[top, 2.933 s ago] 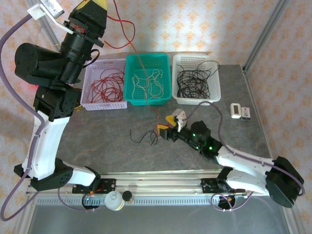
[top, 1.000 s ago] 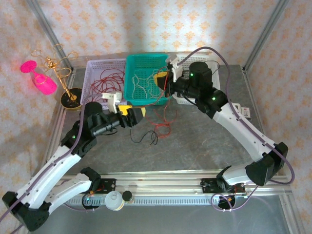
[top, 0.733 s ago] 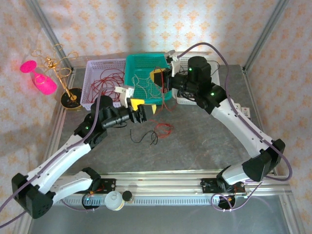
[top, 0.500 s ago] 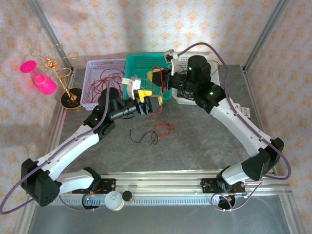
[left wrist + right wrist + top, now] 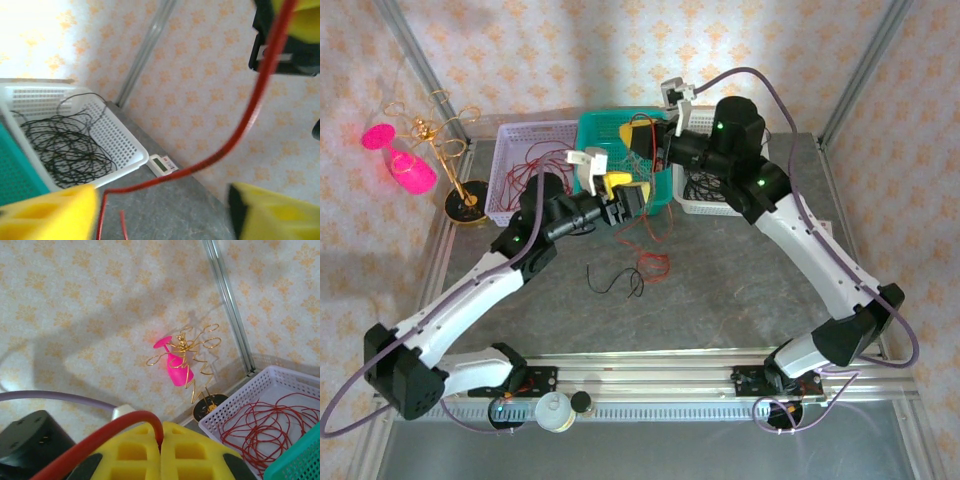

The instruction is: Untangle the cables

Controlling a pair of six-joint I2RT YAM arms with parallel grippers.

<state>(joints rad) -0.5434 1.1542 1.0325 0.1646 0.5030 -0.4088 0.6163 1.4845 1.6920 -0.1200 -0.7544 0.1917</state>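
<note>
Next, my left gripper takes the red cable [image 5: 652,160] to the lavender basket [image 5: 513,165]. My right gripper holds the cable, but the basket lies on my left gripper's side.
A red cable [image 5: 655,263] rises from a small heap on the table to my right gripper [image 5: 634,136], held high over the teal basket [image 5: 598,128]. In the right wrist view the yellow pads [image 5: 200,450] are pressed together on that red cable [image 5: 100,437]. My left gripper [image 5: 631,202] hovers just below, at the teal basket's front edge. Its yellow fingers [image 5: 45,212] stand wide apart, and the red cable [image 5: 235,145] crosses the gap between them without touching either. A thin black cable [image 5: 616,283] lies loose on the table in front.
Three baskets line the back: lavender with red wires [image 5: 535,170], teal, and white [image 5: 120,145] with black wires [image 5: 60,145]. A gold wire stand with a pink cup [image 5: 420,160] stands far left. A small white timer [image 5: 162,163] lies right of the white basket.
My left gripper has swung down and right from high up at the back left until the hanging red cable lies between its fingers, which have narrowed slightly. The right gripper has closed on the red cable and risen much higher.
</note>
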